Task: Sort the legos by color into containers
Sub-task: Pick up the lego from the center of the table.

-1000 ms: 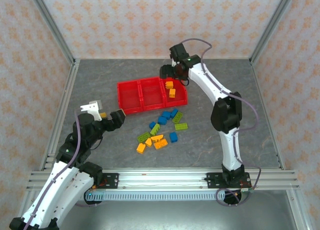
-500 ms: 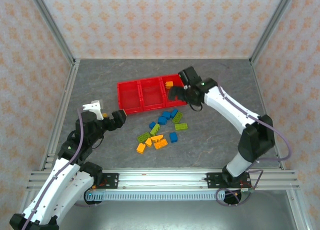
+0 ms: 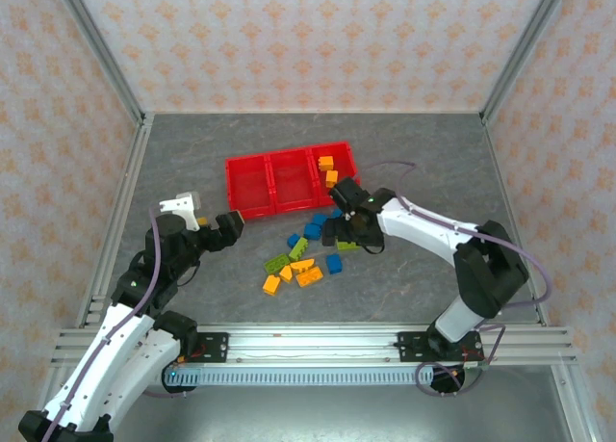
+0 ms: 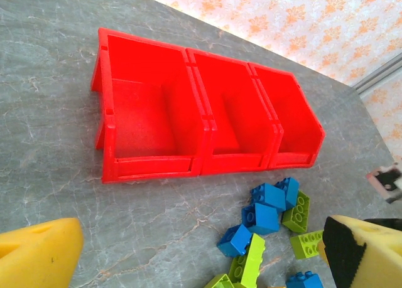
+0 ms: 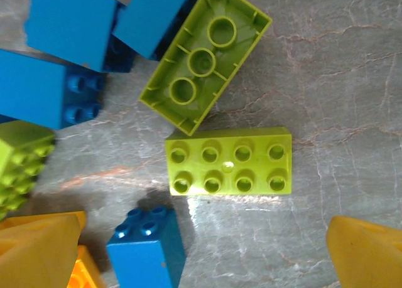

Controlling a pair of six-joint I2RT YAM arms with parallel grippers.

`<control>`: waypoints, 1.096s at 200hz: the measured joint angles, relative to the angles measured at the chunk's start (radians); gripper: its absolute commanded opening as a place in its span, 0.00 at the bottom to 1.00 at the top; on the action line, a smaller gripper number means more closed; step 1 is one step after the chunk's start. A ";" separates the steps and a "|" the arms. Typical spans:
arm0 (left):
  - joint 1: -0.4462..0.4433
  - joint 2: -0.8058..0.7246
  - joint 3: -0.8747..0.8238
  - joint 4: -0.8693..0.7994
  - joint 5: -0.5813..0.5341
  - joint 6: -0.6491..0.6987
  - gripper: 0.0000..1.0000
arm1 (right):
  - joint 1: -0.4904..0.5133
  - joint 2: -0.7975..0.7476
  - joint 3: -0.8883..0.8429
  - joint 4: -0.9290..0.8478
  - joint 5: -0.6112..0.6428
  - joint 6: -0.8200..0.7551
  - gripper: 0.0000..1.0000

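My right gripper should keep going down over the studs-up lime green brick (image 5: 228, 165) until my fingers get to both short ends, as the brick's ends (image 5: 285, 162) are free and face my fingers.
The containers (image 3: 270, 184) are three joined red bins at the table's middle; two orange legos (image 3: 328, 169) lie in the right bin. The left and middle bins (image 4: 157, 118) look empty. A loose pile of blue, lime green and orange legos (image 3: 306, 254) lies in front of the bins. My right gripper (image 3: 342, 232) hangs open low over the pile's right side. A lime green eight-stud brick (image 5: 229, 160) lies just ahead of its open jaws (image 5: 204, 253), with a blue brick (image 5: 147, 247) beside the left finger. My left gripper (image 3: 204, 218) is open and empty, left of the pile.
An upturned lime green brick (image 5: 204, 59) and blue bricks (image 5: 69, 24) lie close behind the eight-stud brick. Blue and green bricks (image 4: 270, 209) sit just in front of the bins. Metal frame rails (image 3: 115, 221) edge the grey table on both sides.
My right arm has swung from over the right bin down to the pile, its jaws opening wider on the way. The left arm has barely shifted.
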 measured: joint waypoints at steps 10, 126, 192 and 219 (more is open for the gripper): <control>0.000 -0.001 0.000 0.000 0.000 0.000 0.99 | 0.000 0.021 0.000 -0.001 0.008 -0.009 1.00; 0.000 -0.002 0.000 0.000 0.005 0.000 0.99 | 0.000 0.198 0.075 -0.007 0.080 -0.052 0.93; 0.000 -0.002 0.000 0.000 0.008 0.000 0.99 | 0.000 0.216 0.075 -0.005 0.101 -0.052 0.77; 0.000 -0.002 0.000 0.000 0.008 0.000 0.99 | 0.000 0.222 0.075 0.003 0.102 -0.049 0.70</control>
